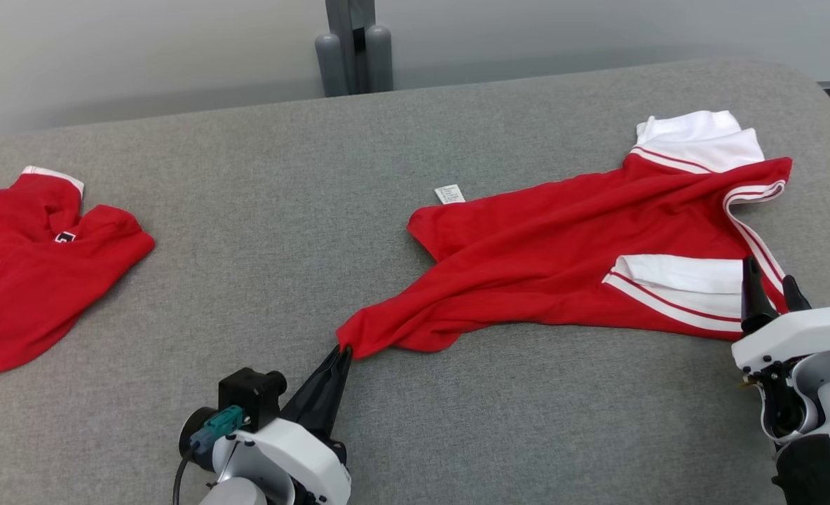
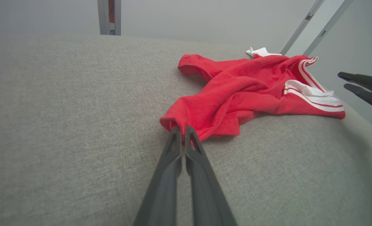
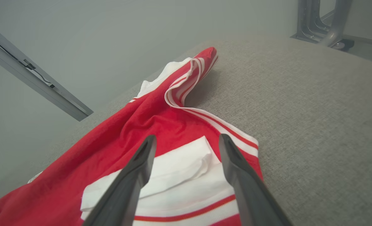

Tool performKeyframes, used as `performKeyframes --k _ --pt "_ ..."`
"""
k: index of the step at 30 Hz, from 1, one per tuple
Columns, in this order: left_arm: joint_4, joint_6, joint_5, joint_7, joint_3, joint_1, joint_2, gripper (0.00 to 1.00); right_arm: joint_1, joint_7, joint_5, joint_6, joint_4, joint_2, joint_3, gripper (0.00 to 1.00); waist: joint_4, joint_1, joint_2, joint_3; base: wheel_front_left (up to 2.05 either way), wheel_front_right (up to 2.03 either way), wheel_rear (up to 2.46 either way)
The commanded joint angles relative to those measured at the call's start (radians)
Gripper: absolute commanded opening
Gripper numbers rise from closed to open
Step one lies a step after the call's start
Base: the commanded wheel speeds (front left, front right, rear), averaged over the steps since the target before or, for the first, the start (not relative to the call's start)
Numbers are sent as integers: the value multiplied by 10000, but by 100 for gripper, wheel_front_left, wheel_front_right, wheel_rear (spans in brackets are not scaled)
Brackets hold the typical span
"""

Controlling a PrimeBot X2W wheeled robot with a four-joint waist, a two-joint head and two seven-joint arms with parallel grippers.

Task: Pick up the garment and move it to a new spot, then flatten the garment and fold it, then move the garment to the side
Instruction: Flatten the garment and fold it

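Observation:
My gripper will make the near white sleeve (image 1: 691,275) flip outward at its striped trim (image 1: 674,306) when it pulls the sleeve's edge, because the sleeve is turned back over the red cloth there.
The garment (image 1: 569,259) is a red shirt with white, red-striped trim, lying crumpled and stretched across the right half of the grey table (image 1: 317,182). My left gripper (image 1: 345,351) is shut on the garment's near-left corner (image 2: 181,121), pinching a small bunch of red cloth. My right gripper (image 1: 769,279) is open at the garment's right end, and its fingers (image 3: 143,157) hover over the white cuff (image 3: 176,169) with nothing between them. In the left wrist view the right gripper (image 2: 349,81) shows dark at the right edge.
A second red garment (image 1: 29,273) lies at the table's left edge. A small white tag (image 1: 449,193) pokes out behind the shirt. A grey post (image 1: 353,49) stands behind the table's far edge. Bare grey table lies between the two garments.

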Motion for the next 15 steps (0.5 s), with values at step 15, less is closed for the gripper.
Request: performKeyframes --k 15 --pt "275 -57 -81 -198 -65 -480 -43 0 -909 -120 349 2 1544 -74 127 100 148 0 0 329 0 0 0"
